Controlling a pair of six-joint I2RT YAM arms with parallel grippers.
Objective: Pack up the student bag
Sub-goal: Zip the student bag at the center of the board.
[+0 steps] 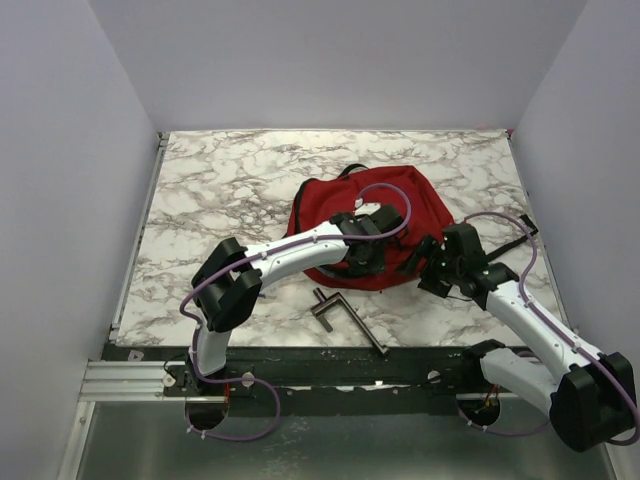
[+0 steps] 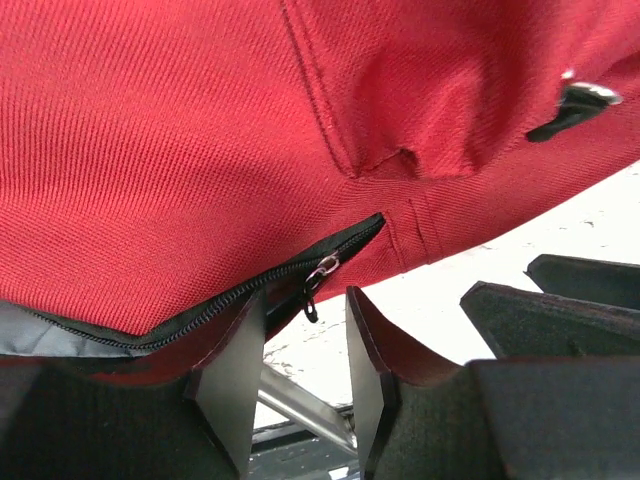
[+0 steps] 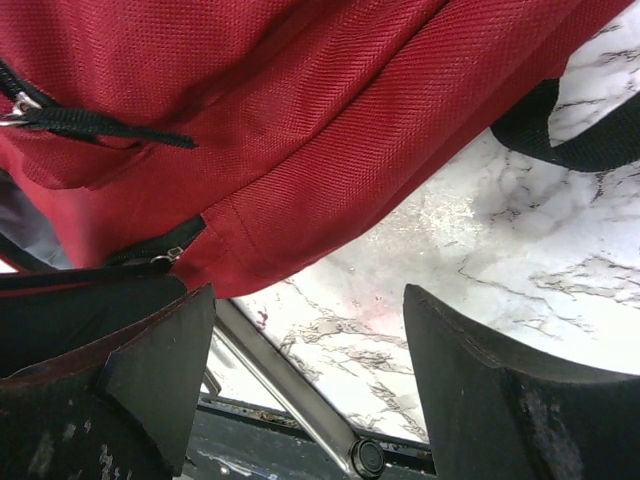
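Observation:
My right gripper should hold the bag's corner (image 3: 236, 252) while my left gripper clamps and pulls the zipper pull (image 2: 312, 304) along, since it hangs loose at my left fingers.
The student bag (image 1: 400, 215) is a dark-red fabric backpack lying flat in the middle of the table, and it fills the top of both wrist views. My left gripper (image 1: 363, 266) sits at the bag's near edge. In the left wrist view its jaws (image 2: 306, 296) stand partly open just under the black zipper (image 2: 200, 315). The small zipper pull (image 2: 316, 280) dangles between the fingertips and is not clamped. My right gripper (image 1: 426, 264) is at the bag's near right corner. In the right wrist view it (image 3: 310, 305) is wide open over bare marble, with the bag (image 3: 300, 120) above it.
A metal rod-shaped tool (image 1: 347, 319) lies on the marble table (image 1: 220, 190) between the bag and the near edge, also seen in the right wrist view (image 3: 290, 390). Black straps (image 1: 515, 235) trail to the bag's right. Grey walls enclose the table on three sides.

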